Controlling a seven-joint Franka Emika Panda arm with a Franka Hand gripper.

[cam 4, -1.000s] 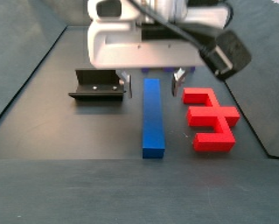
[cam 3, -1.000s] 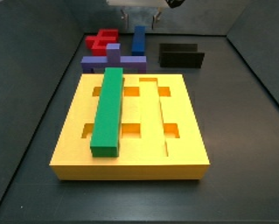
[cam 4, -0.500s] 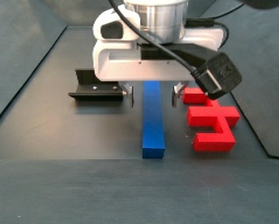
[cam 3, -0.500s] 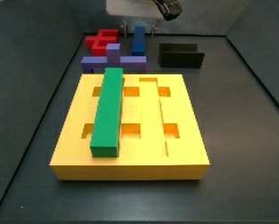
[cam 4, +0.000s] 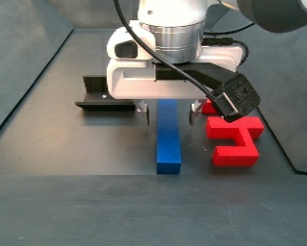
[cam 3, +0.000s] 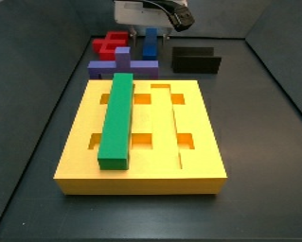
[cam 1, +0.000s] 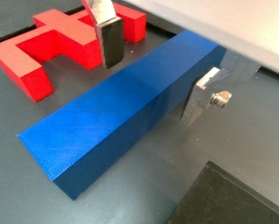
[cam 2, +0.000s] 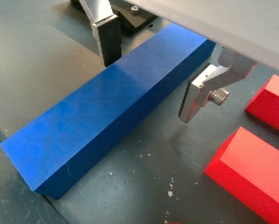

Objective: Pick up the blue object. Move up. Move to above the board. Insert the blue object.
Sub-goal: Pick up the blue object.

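Observation:
My gripper will insert the blue object point(cam 3: 150, 43), and the object will stay raised above the board because the green bar point(cam 3: 116, 123) sticks up out of its groove.
The blue object point(cam 4: 170, 139) lies flat on the dark floor, a long royal-blue bar also seen in both wrist views point(cam 1: 129, 105) point(cam 2: 118, 96). My gripper point(cam 4: 170, 110) is down over its far half and open. In both wrist views the gripper point(cam 1: 151, 87) point(cam 2: 151, 85) straddles the bar, one silver finger on each long side with a gap left at each. The board point(cam 3: 191, 161), a large yellow grooved block, lies nearer the front in a side view, apart from the gripper point(cam 3: 150, 25). There nearly all of the blue object shows.
A green bar point(cam 3: 117, 118) sits in the board's left groove. A purple block point(cam 3: 109, 68) lies behind the board. A red piece point(cam 4: 233, 130) point(cam 1: 48, 52) lies close beside the blue bar. The fixture point(cam 4: 107, 96) point(cam 3: 196, 60) stands on its other side.
The gripper has come down over the blue object, so its fingers now flank the bar. The bar and the other pieces have not moved.

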